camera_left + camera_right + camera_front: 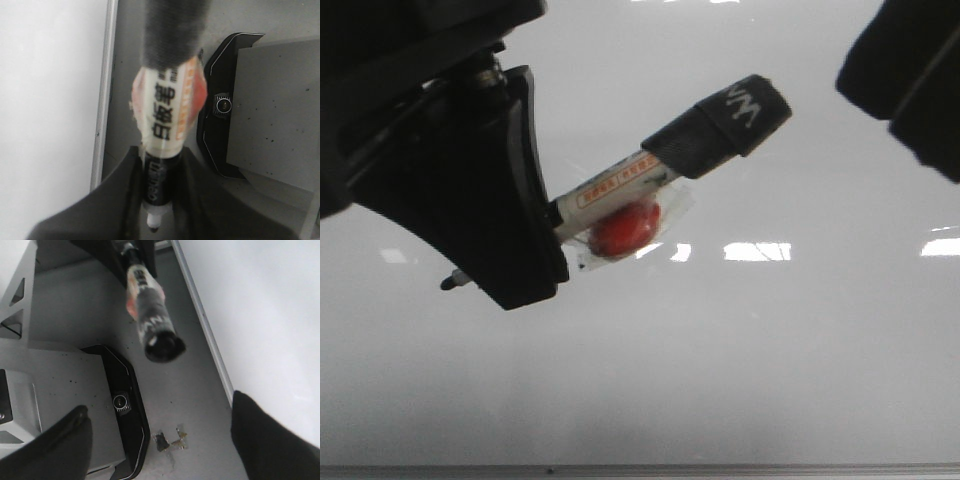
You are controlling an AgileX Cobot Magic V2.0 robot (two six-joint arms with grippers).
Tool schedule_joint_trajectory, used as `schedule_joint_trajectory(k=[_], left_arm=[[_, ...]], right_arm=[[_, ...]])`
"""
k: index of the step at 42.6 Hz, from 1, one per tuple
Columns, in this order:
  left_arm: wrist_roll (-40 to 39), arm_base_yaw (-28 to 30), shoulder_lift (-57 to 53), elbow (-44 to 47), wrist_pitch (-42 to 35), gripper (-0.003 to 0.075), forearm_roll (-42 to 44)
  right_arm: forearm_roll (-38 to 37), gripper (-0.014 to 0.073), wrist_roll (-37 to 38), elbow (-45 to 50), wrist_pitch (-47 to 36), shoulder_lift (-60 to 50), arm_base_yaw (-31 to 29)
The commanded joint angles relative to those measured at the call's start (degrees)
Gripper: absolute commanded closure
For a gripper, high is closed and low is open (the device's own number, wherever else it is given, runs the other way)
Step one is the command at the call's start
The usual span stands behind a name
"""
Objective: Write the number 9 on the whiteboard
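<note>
Next, I take the marker by its black rear end with my right gripper before I write the 9, because my left gripper's fingers crowd the marker's writing tip.
My left gripper is shut on a whiteboard marker with a white labelled body, a black capped rear end and a red blob taped to it. The bare tip pokes out past the fingers. In the left wrist view the gripper holds the marker over the grey table, just off the frame of the whiteboard. The whiteboard is glossy and shows only glare. No number 9 shows on it. My right gripper is open and empty, at the top right in the front view.
A black camera mount on a grey plate sits on the table beside the board. Small scraps of tape lie near it. The board's thin grey frame edge runs along the front.
</note>
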Motion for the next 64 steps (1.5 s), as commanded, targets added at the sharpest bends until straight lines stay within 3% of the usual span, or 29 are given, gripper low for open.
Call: schedule_joint_trajectory(k=[1,11,20,31,35,41,45,49,55,61,64], left_arm=[[1.16,-0.51,-1.59,-1.90,-1.35,0.0739,-0.93],[1.41,-0.51,-1.59,-1.90,-1.49,0.0739,-0.93],[1.41,-0.51,-1.59,-1.90,-1.63,0.0739,-0.93],[1.41,-0.51,-1.59,-1.90,-2.74,0.0736,-0.93],[1.41,-0.51,-1.59,-1.90,-2.77,0.0673,-0.93],[1.41,-0.51,-1.81,-1.90,-2.77,0.0404,-0.93],[0.48,-0.15,-2.59,-1.90,-2.83,0.0278,-0.81],[-0.45,0.46,-4.23,-1.90,-2.72,0.0254,-0.81],[-2.81,3.46,-8.66,-1.76,-0.97,0.0258,-0.81],[-5.57,10.09,-15.80,0.40,-1.12,0.0258,-0.94],[-8.13,13.66,-19.22,2.41,-1.25,0.0258,-1.04]], right_arm=[[3.06,0.0003,-1.60,-1.97,-5.07,0.85,3.08],[3.26,0.0031,-1.60,-1.97,-12.99,4.26,8.48],[3.47,0.0300,-1.60,-1.97,-14.08,5.99,9.24],[3.58,0.0470,-1.60,-1.97,-13.60,6.07,9.24],[3.57,0.0548,-1.60,-1.97,-13.25,6.07,9.24],[3.57,0.0638,-1.60,-1.97,-13.08,6.07,9.24],[3.57,0.0663,-1.32,-1.97,-13.01,6.07,9.24],[2.34,0.0662,-0.71,-1.97,-12.28,5.77,9.04],[-6.63,0.0662,7.61,-2.07,-10.72,3.28,6.34],[-13.67,0.0662,17.80,-2.00,-6.99,-1.48,-1.77],[-13.67,0.0662,18.88,-1.69,-5.80,-4.09,-6.88]])
